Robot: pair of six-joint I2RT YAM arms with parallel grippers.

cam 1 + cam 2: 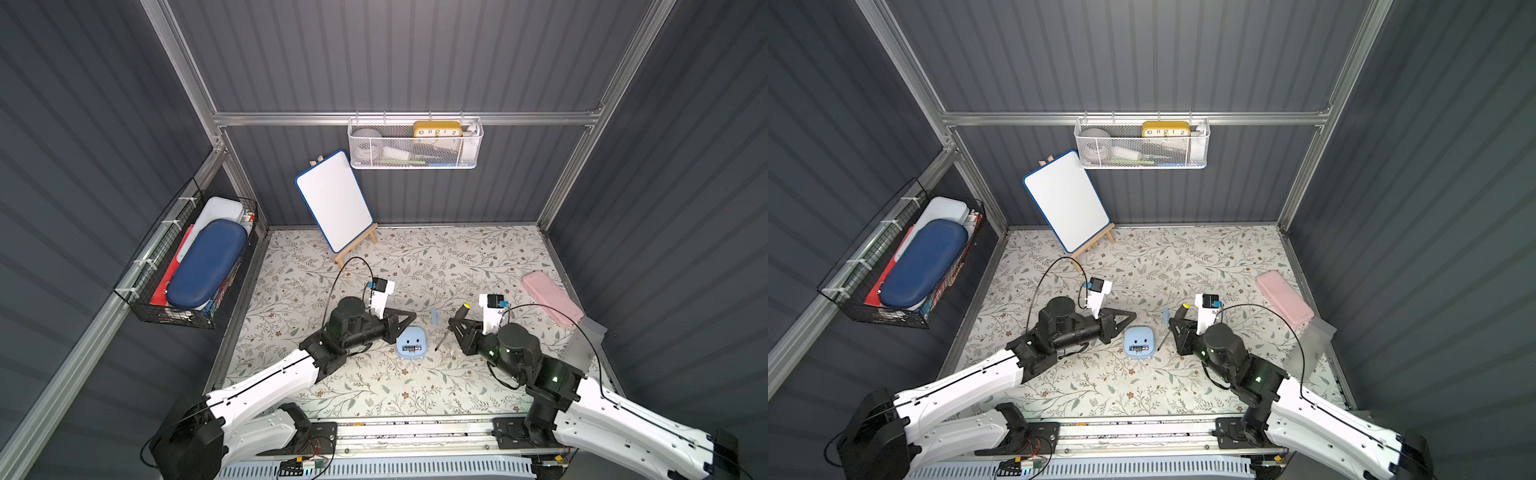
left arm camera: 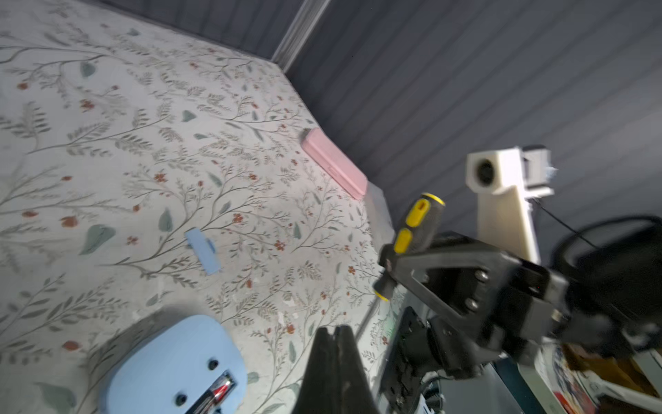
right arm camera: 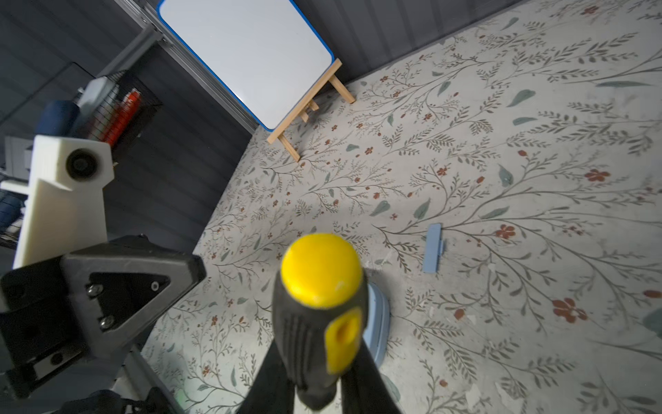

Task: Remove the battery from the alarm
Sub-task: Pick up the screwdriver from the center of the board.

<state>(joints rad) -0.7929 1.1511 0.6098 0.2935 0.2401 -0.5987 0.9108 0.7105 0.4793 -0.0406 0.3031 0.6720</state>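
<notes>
The battery sits deep in the slot (image 1: 411, 348) of the unheld alarm, so next my left gripper presses the alarm's back (image 1: 406, 337) steady before the screwdriver pries the battery.
The pale-blue alarm (image 1: 409, 337) (image 1: 1139, 334) lies face down on the floral mat between both arms. The battery (image 1: 411, 348) (image 1: 1138, 348) sits in its open back slot, also seen in the left wrist view as battery (image 2: 219, 390) in the alarm (image 2: 168, 362). My left gripper (image 1: 412, 317) (image 1: 1133, 314) (image 2: 335, 331) is shut and empty, hovering just beyond the alarm's far left corner. My right gripper (image 1: 454, 323) (image 1: 1173, 322) (image 3: 317, 372) is shut on a black-and-yellow screwdriver (image 1: 462, 311) (image 3: 318, 304) (image 2: 415, 225), tip down to the right of the alarm. Only the alarm's edge (image 3: 379, 322) shows behind the handle.
A small blue battery cover (image 1: 434, 316) (image 2: 203, 251) (image 3: 432, 247) lies just beyond the alarm. A pink case (image 1: 550, 297) and a clear bag (image 1: 584, 340) lie at the right. A whiteboard on an easel (image 1: 334, 199) stands at the back. Baskets hang on the walls.
</notes>
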